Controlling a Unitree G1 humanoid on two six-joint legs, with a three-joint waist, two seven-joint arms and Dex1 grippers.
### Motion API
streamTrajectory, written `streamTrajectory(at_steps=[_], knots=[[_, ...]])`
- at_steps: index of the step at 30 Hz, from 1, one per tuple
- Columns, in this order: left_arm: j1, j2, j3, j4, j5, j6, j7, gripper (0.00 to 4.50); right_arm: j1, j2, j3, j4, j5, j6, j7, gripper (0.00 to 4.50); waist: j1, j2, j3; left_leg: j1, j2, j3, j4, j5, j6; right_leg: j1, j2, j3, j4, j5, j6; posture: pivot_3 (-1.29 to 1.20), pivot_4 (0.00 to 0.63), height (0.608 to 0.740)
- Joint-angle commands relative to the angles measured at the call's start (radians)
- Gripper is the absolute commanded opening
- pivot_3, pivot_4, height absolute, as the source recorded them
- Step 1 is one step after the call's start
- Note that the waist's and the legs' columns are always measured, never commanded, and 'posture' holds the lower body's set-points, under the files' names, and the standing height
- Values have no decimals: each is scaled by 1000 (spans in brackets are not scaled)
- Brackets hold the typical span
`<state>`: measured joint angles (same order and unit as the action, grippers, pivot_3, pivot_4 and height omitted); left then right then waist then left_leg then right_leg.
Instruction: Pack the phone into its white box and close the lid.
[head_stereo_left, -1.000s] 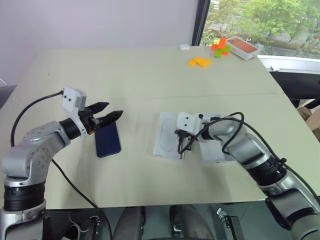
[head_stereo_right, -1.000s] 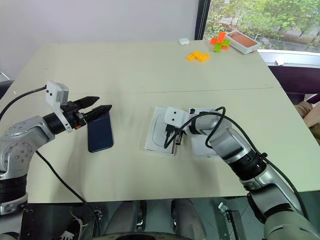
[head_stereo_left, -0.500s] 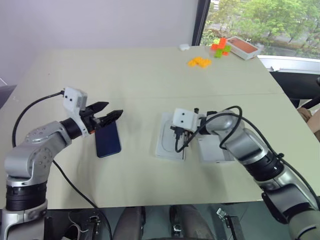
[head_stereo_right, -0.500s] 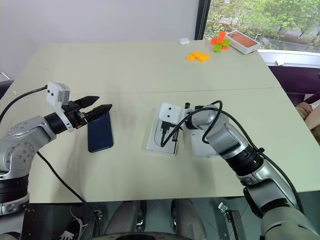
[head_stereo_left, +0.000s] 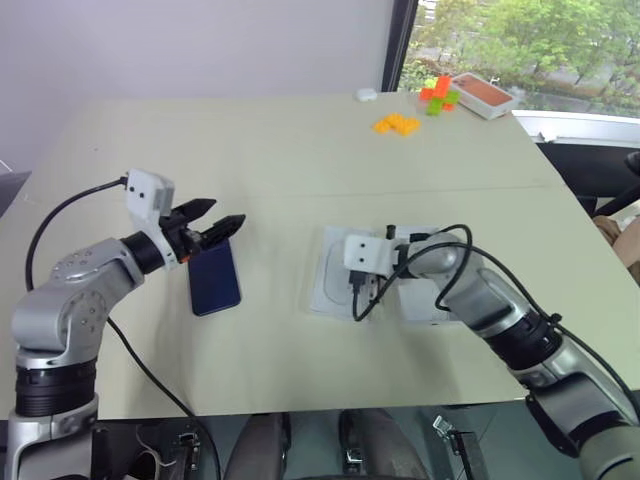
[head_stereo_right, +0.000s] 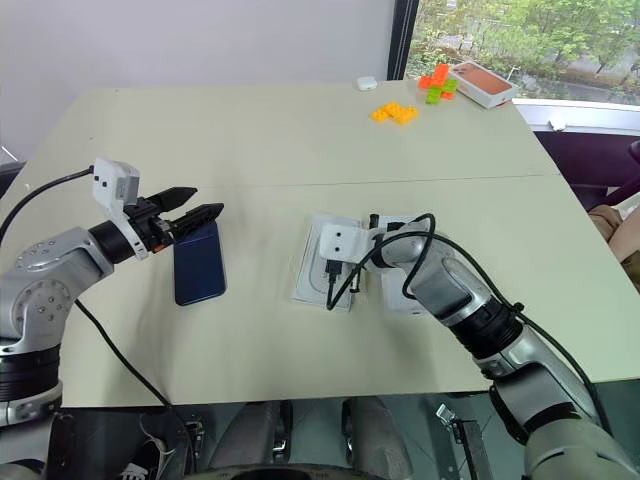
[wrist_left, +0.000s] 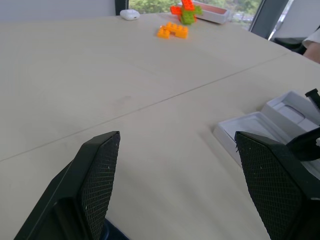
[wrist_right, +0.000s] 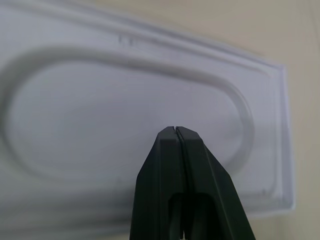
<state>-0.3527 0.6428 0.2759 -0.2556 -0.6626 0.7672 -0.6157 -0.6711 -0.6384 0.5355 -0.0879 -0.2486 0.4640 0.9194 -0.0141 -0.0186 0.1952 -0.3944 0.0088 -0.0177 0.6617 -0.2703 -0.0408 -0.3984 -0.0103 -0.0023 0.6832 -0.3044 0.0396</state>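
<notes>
The phone (head_stereo_left: 214, 280) will come to rest flat inside the white insert, with white close around it, when the robot lowers it there, because a raised rim (wrist_left: 239, 119) runs around the insert.
The phone (head_stereo_left: 215, 282), dark navy, lies flat on the table at the left. My left gripper (head_stereo_left: 222, 216) hovers open just over its far end, holding nothing. At the middle lies a thin white insert (head_stereo_left: 334, 272) with an oval recess. My right gripper (wrist_right: 176, 129) is shut and empty, its tip low over that recess (wrist_right: 125, 100). Whether the white box sits under the insert I cannot tell. Right of the insert stands a white tray (wrist_left: 292, 106), white inside, seemingly the lid. My right forearm covers most of it.
At the table's far right stand orange bricks (head_stereo_left: 398, 124), a red and green brick stack (head_stereo_left: 438, 94), a white tray with a reddish-brown floor (head_stereo_left: 484, 94) and a small white case (head_stereo_left: 367, 95). The table's front edge runs close below both arms.
My right wrist has rolled and dipped slightly over the insert, the gripper still shut. The left gripper and the phone have stayed where they were.
</notes>
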Motion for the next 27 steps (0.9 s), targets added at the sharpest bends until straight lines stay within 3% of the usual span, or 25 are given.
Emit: streamTrajectory(at_steps=[1, 11, 19, 27], knots=[[-7, 0, 2, -11, 8, -29, 0, 3885, -12, -19, -8, 4, -34, -32, 19, 24, 0, 0, 0, 0, 0, 0, 0, 0, 0, 0, 0, 0, 0, 0, 0, 0, 150, 740], [-15, -5, 1, 1, 6, -37, -1, 3885, -5, 80, -89, -25, 51, 10, 23, 24, -3, 0, 0, 0, 0, 0, 0, 0, 0, 0, 0, 0, 0, 0, 0, 0, 150, 740], [-18, -4, 0, 9, 24, -46, -1, 3885, 24, 101, -47, 133, -42, -172, -96, 24, 1, 0, 0, 0, 0, 0, 1, 0, 0, 1, 0, 0, 0, 0, 0, 0, 150, 740], [-23, 1, 1, 14, 32, -47, -1, 3885, 30, 136, -30, 137, -49, -264, -70, 24, -1, 0, 0, 1, 0, 0, 1, 0, 0, 1, 0, 0, 1, 0, 0, 0, 150, 740]])
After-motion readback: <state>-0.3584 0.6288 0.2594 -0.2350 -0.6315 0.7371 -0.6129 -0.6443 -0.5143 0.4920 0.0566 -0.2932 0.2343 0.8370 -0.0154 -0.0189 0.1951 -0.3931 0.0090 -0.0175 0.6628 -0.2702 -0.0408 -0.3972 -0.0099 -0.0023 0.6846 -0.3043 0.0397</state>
